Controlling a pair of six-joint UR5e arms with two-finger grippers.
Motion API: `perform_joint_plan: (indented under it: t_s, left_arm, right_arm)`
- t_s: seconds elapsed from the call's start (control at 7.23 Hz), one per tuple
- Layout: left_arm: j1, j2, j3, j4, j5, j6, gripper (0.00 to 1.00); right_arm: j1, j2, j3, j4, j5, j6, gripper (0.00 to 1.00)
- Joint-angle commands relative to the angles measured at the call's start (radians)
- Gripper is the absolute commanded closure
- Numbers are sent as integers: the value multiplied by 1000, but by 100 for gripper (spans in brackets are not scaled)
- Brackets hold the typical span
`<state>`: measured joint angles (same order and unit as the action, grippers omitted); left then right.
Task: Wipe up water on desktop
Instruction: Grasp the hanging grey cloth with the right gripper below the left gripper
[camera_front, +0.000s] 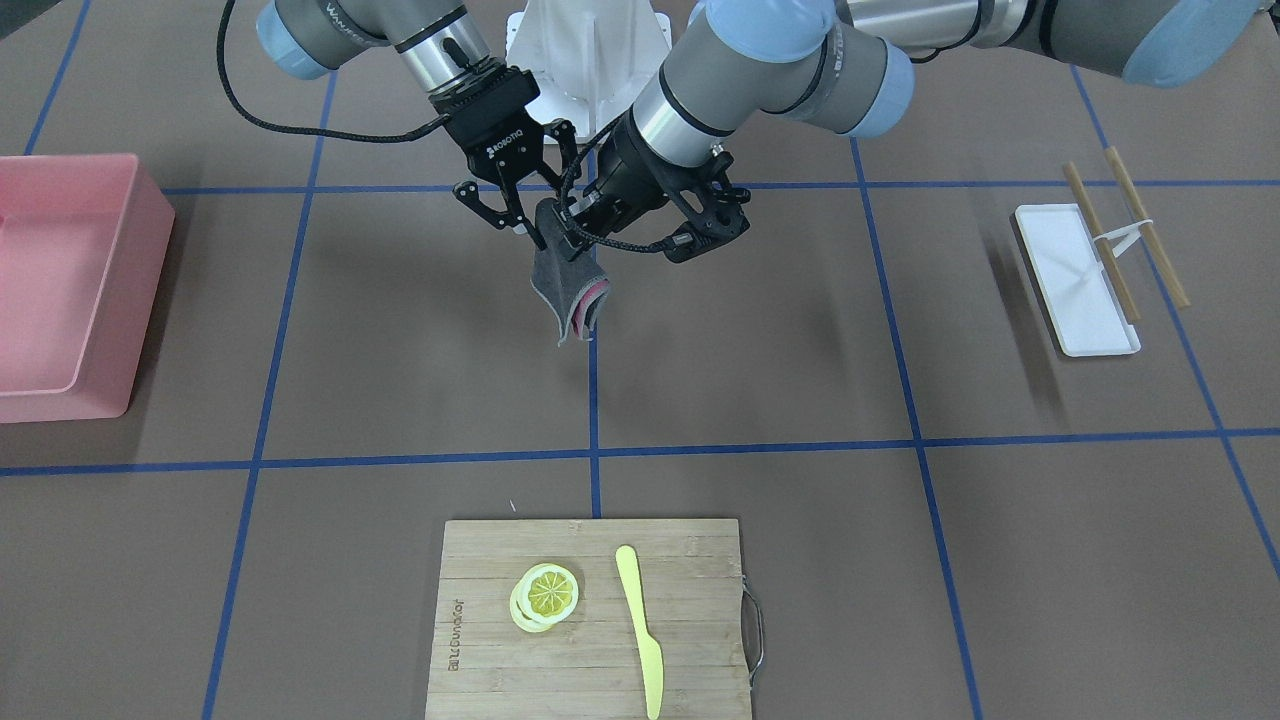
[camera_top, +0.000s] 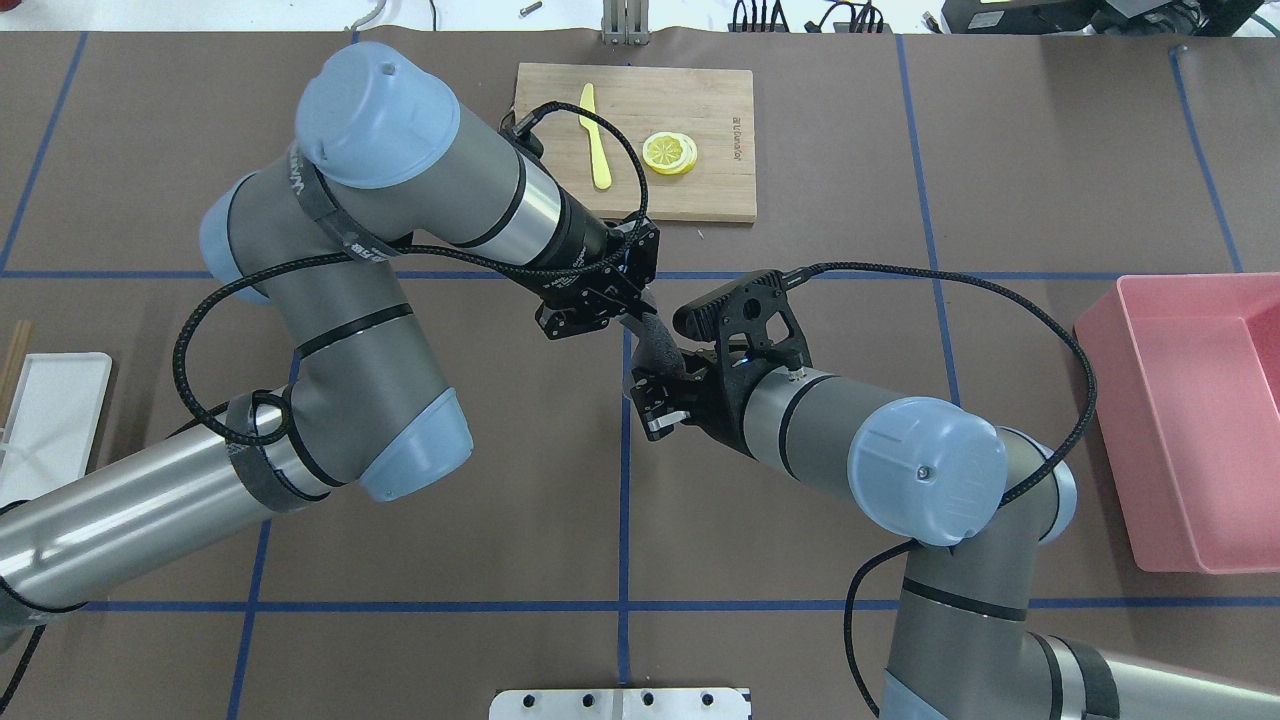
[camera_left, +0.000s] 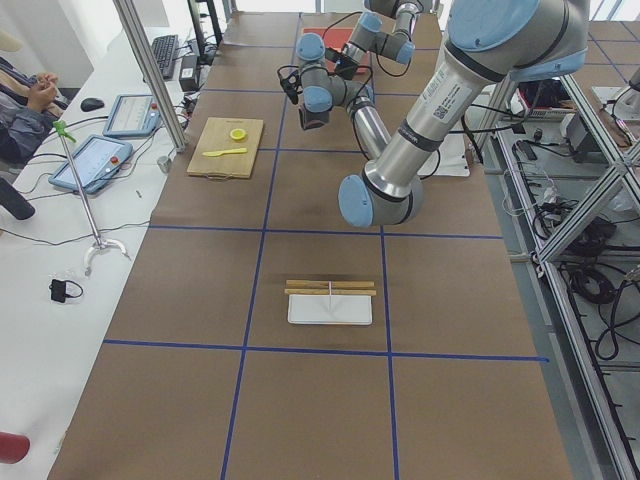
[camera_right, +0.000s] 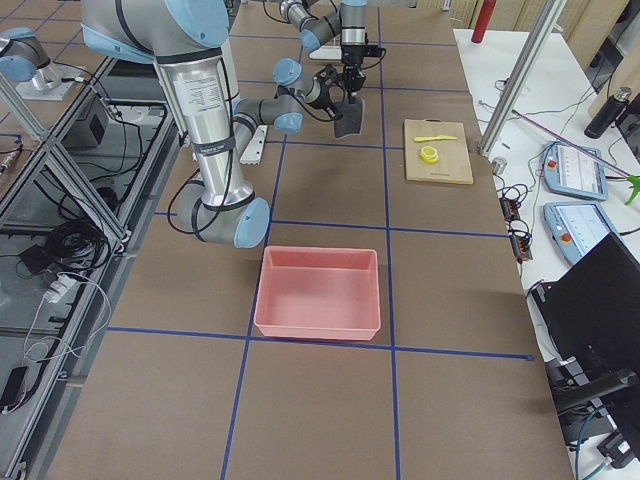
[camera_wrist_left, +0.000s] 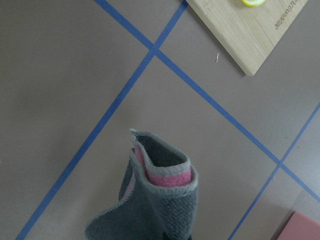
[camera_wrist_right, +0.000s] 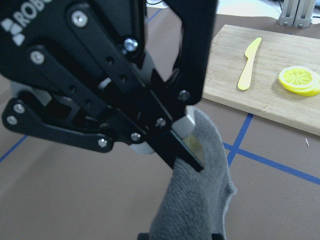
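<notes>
The grey cloth's lower edges (camera_front: 559, 266) are folded around its pink inner side (camera_front: 588, 310) as they hang, so I expect it to dangle as a narrow bundle when I carry it.
A grey cloth with a pink inner side (camera_front: 570, 290) hangs above the brown desktop (camera_front: 760, 360), near a crossing of blue tape lines. My left gripper (camera_front: 578, 225) is shut on its top edge. The cloth also shows dangling in the left wrist view (camera_wrist_left: 160, 200) and in the overhead view (camera_top: 655, 345). My right gripper (camera_front: 530, 205) is open right beside the cloth's top, close against the left gripper. In the right wrist view the left gripper's fingers (camera_wrist_right: 187, 145) pinch the cloth (camera_wrist_right: 200, 200). I see no water on the desktop.
A bamboo cutting board (camera_front: 480, 560) with lemon slices (camera_front: 545, 595) and a yellow knife (camera_front: 640, 630) lies at the operators' edge. A pink bin (camera_front: 70, 290) stands on the robot's right. A white stand (camera_front: 1075, 280) with two wooden bars lies on its left.
</notes>
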<state>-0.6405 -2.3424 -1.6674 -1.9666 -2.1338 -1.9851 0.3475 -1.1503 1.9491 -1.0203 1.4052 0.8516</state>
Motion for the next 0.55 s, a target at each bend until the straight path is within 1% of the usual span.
perform_joint_plan:
  t_s: [0.0, 0.14, 0.28, 0.42]
  left_arm:
    - [4, 1, 0, -2, 0, 0, 100]
    - [4, 2, -3, -2, 0, 2, 100]
    - [2, 3, -6, -2, 0, 6, 65]
    - [2, 5, -8, -3, 0, 15, 23]
  right_arm:
    - [-2, 1, 1, 3, 0, 10, 100]
    - [-2, 3, 4, 3, 1, 15, 100]
    - [-4, 3, 5, 3, 1, 41, 100]
    - [-5, 3, 8, 3, 3, 106, 100]
